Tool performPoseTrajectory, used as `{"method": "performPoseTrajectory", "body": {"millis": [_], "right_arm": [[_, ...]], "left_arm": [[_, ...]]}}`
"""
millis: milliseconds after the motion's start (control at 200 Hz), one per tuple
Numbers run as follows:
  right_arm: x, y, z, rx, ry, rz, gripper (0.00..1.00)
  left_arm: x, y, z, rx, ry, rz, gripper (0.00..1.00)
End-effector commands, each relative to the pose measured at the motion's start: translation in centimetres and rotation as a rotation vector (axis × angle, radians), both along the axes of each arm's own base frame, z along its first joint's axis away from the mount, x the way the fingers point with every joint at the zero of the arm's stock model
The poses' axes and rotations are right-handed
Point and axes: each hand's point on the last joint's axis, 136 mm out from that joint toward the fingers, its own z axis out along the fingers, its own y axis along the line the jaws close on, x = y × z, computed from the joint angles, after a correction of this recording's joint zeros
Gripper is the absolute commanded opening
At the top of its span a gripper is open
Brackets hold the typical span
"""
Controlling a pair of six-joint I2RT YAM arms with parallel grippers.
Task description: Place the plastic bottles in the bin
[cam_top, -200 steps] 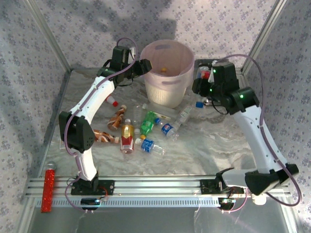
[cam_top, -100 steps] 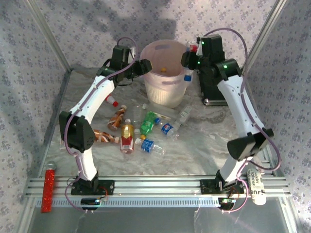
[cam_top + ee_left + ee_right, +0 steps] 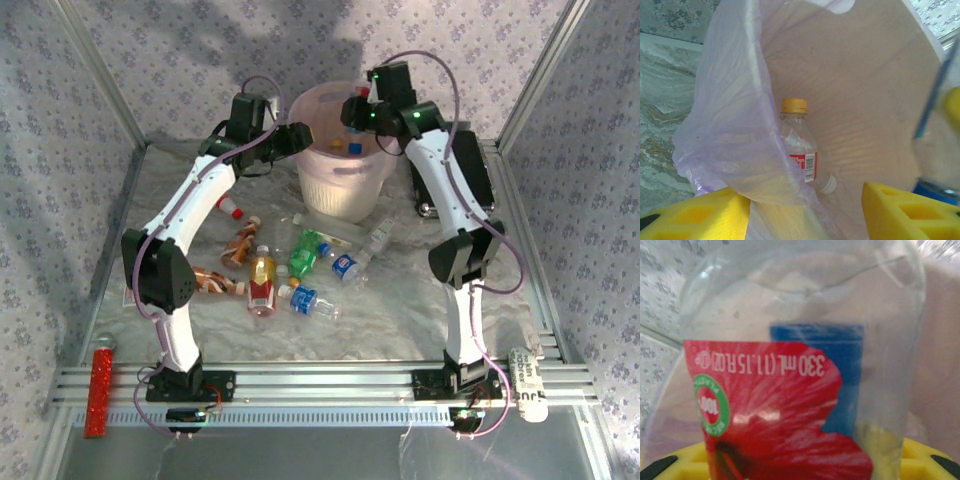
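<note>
The clear bottle's blue cap [image 3: 355, 148] points down inside the bin's rim, so my right gripper should keep going toward the bin's middle [image 3: 328, 120] and let go of the bottle there.
My right gripper [image 3: 354, 112] hangs over the bin [image 3: 345, 190], shut on a clear bottle [image 3: 353, 140] with its blue cap pointing down. In the right wrist view that bottle [image 3: 790, 390] shows a red flower label between the yellow fingers [image 3: 925, 455]. My left gripper [image 3: 292, 138] stands at the bin's left rim. Its yellow fingers [image 3: 695, 215] are apart, with the thin bin wall [image 3: 740, 125] between them. Inside the bin lies a clear bottle [image 3: 797, 145] with a yellow cap and a red label. Several more bottles [image 3: 262, 275] lie on the table in front of the bin.
A flat black case [image 3: 470, 165] lies right of the bin, behind the right arm. A red bar [image 3: 99, 390] rests at the near left by the rail. A white object [image 3: 527, 380] sits at the near right. Patterned walls close in the table.
The right arm has swung left from over the black case to above the bin, carrying the bottle. The left arm has stayed at the bin's rim.
</note>
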Motion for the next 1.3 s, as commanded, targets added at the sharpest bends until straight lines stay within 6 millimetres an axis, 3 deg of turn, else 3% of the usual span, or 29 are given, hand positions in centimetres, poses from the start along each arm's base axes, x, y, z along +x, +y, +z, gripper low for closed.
{"method": "performPoseTrajectory", "body": {"millis": [0, 490, 670, 770, 870, 1049, 1154, 1294], "right_arm": [[-0.3, 1.3, -1.1, -0.026, 0.025, 0.037, 0.12], [0.5, 4.2, -11.2, -0.193, 0.173, 0.131, 0.15], [0.1, 4.6, -14.1, -0.236, 0.228, 0.15, 0.33], [0.0, 4.4, -15.0, -0.252, 0.243, 0.139, 0.56], [0.0, 4.4, -15.3, -0.254, 0.25, 0.139, 0.74], [-0.2, 4.5, -14.4, -0.254, 0.232, 0.148, 0.83], [-0.4, 4.6, -12.9, -0.25, 0.201, 0.158, 0.88], [-1.1, 4.4, -8.6, -0.239, 0.123, 0.165, 0.97]], "left_arm": [[-0.6, -0.7, -2.3, 0.026, 0.062, -0.056, 0.61], [-0.3, -0.6, -2.8, 0.027, 0.067, -0.054, 0.61], [-0.2, -0.4, -2.6, 0.023, 0.065, -0.048, 0.61], [-0.2, -0.4, -2.7, 0.023, 0.067, -0.048, 0.61], [-0.2, -0.4, -2.8, 0.024, 0.07, -0.048, 0.61], [-0.2, -0.4, -3.0, 0.026, 0.074, -0.046, 0.6], [-0.2, -0.4, -2.9, 0.024, 0.073, -0.045, 0.61], [-0.3, -0.4, -2.9, 0.025, 0.074, -0.046, 0.6]]}}
